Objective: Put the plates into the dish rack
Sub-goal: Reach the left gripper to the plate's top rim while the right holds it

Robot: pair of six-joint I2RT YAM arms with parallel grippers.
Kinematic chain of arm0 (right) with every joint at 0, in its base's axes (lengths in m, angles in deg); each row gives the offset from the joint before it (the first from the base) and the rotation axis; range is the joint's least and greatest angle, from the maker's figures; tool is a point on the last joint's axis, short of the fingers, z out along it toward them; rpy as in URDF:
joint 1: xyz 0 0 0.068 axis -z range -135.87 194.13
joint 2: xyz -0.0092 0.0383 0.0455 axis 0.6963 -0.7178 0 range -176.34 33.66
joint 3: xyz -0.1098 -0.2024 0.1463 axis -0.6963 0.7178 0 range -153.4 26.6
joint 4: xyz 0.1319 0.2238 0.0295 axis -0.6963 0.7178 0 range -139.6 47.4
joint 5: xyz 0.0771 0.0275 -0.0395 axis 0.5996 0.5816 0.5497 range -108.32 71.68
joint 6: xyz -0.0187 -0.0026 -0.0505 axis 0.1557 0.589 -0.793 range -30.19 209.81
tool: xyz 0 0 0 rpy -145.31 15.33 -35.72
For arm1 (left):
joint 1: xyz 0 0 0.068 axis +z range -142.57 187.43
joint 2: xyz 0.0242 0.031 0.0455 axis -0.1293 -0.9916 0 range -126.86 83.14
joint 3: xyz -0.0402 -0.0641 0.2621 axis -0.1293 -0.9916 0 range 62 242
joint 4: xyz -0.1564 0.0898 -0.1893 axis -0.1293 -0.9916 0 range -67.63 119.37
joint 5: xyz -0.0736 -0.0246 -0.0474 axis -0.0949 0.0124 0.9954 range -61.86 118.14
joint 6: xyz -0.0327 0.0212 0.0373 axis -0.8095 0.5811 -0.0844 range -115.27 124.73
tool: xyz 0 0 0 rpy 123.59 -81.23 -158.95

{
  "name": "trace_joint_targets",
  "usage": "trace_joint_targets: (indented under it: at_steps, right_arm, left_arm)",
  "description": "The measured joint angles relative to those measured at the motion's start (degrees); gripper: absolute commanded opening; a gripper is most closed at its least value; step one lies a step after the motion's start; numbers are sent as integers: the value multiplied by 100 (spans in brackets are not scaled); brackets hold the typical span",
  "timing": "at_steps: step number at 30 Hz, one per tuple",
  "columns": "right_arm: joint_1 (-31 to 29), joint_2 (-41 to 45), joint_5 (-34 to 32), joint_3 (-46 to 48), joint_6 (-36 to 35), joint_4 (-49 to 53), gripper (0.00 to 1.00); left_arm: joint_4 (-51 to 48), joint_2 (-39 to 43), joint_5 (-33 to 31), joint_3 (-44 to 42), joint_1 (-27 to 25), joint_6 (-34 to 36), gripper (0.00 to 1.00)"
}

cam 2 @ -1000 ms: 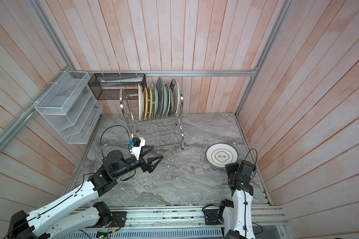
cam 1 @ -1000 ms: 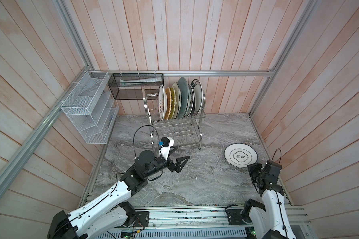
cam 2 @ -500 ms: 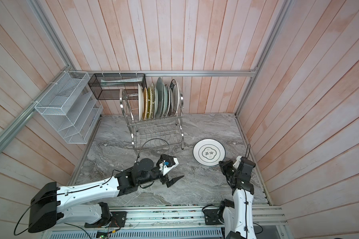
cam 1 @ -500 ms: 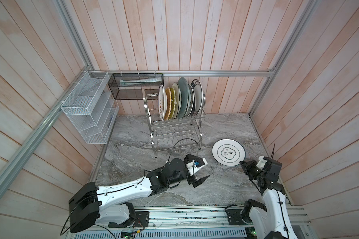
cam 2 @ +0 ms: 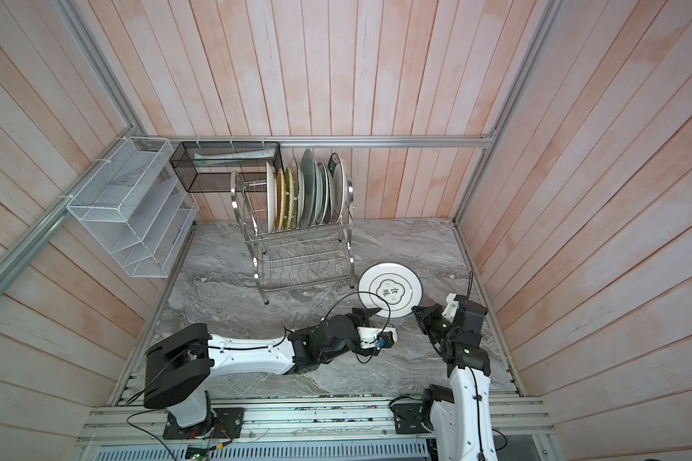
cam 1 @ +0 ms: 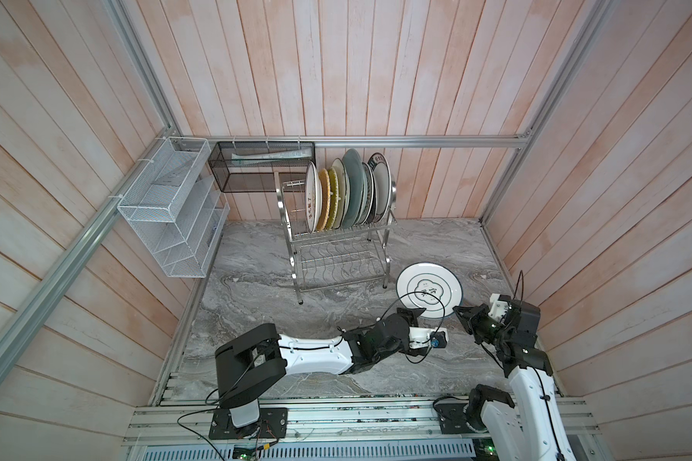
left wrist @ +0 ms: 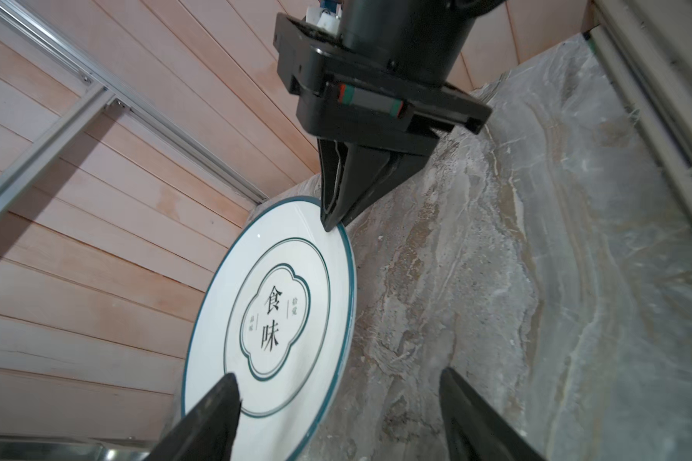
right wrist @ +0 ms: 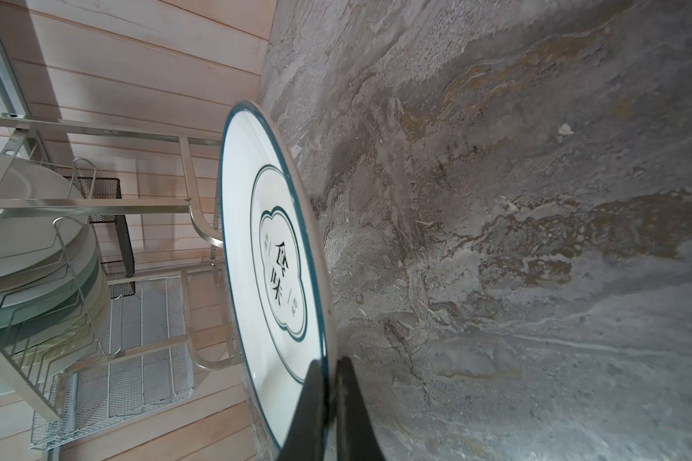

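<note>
The robot's right gripper is holding the plate far from the rack's empty end slots (cam 2: 256,206), so the left gripper should grip the top rim of the plate close beside the right gripper and take it over.
A white plate (cam 1: 430,289) (cam 2: 390,289) with teal rings and black characters is held by its rim, tilted up from the marble table. My right gripper (cam 1: 458,313) (right wrist: 328,363) is shut on that rim. The left gripper (cam 1: 414,315) (left wrist: 336,383) is open at the plate's (left wrist: 280,319) front-left rim, well apart from the right gripper, one finger over the plate's face and one over the table side, with the rim between them. The right gripper (left wrist: 332,223) is pinching the same rim. The dish rack (cam 1: 336,243) (cam 2: 300,247) stands at the back, with several plates (cam 1: 348,191) upright in its upper tier.
A white mesh organizer (cam 1: 168,207) hangs on the left wall and a black mesh basket (cam 1: 260,167) hangs behind the rack. The rack's lower tier (cam 1: 336,263) holds nothing. Wooden walls close in three sides, and an aluminium rail (cam 1: 336,415) runs along the front.
The left arm has swung right from in front of the rack to the plate, and its jaws have narrowed a little. The right gripper has carried the plate leftward.
</note>
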Motion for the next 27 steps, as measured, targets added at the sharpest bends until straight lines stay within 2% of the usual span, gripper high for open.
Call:
trace_joint_targets:
  at_steps: [11,15,18,19,24,25,26,27]
  right_arm:
    - [-76,52,-9,-96,192,44,0]
    - [-109,129,-20,-96,219,74,0]
    - [-111,177,-42,-96,234,179,0]
    - [-111,192,-39,-98,232,179,0]
    - [-151,304,-81,-173,96,197,0]
    - [-151,323,-79,-190,79,201,4]
    - [-151,345,-76,-212,79,225,18]
    - [-153,365,-52,-225,109,247,24]
  left_arm:
    - [184,-960,-706,697,-101,852,49]
    - [208,-1257,-944,916,-111,1008,29]
    - [319,-1458,-1198,1139,-111,1145,10]
    - [337,-1493,-1220,1169,-114,1250,0]
    - [494,-1567,-1471,1178,-188,1475,0]
    - [551,-1565,-1513,1165,-210,1510,0]
    - [636,-1552,-1545,1123,-227,1545,0]
    - [737,-1530,-1563,1056,-240,1547,0]
